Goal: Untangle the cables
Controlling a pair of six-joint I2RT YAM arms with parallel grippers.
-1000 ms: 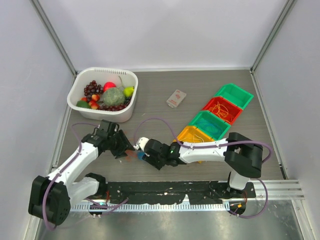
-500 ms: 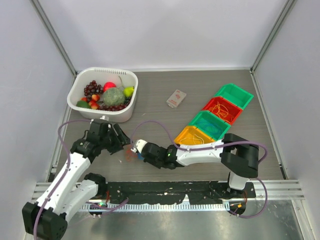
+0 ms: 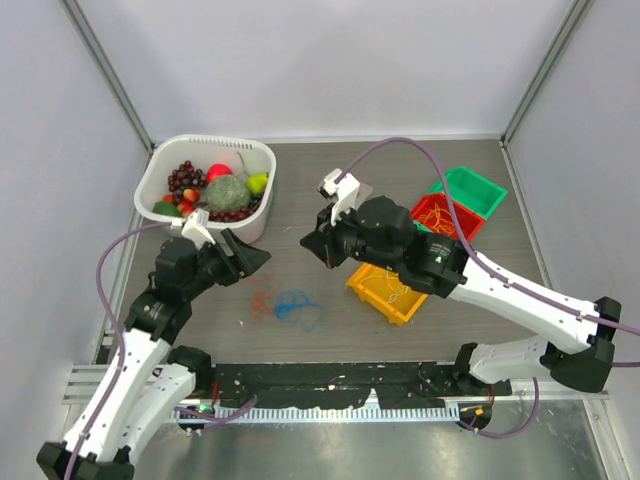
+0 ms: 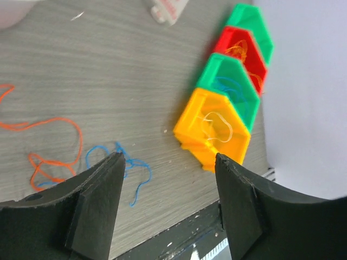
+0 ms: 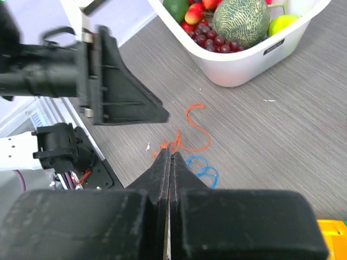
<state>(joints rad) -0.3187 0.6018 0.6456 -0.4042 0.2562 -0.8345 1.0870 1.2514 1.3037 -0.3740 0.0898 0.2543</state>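
Observation:
The orange cable's loops are on top of the blue cable, so my right gripper should hold the blue cable while my left gripper lifts the orange cable away.
Two loose cables lie on the table between the arms: an orange cable and a blue cable just to its right. They lie close together, and I cannot tell whether they touch. My left gripper is open, raised left of them, with nothing between its fingers. My right gripper hangs shut above and behind them, and I see nothing in it. More thin cables rest in the yellow bin and the red bin.
A white basket of fruit stands at the back left. Coloured bins run diagonally at the right, ending in a green bin. A small white device lies behind the cables. A black rail crosses the near edge.
Both arms have lifted off the cables. The right gripper shut and swung up and back; the left gripper drew back left and opened wider. Orange and blue cables now lie uncovered.

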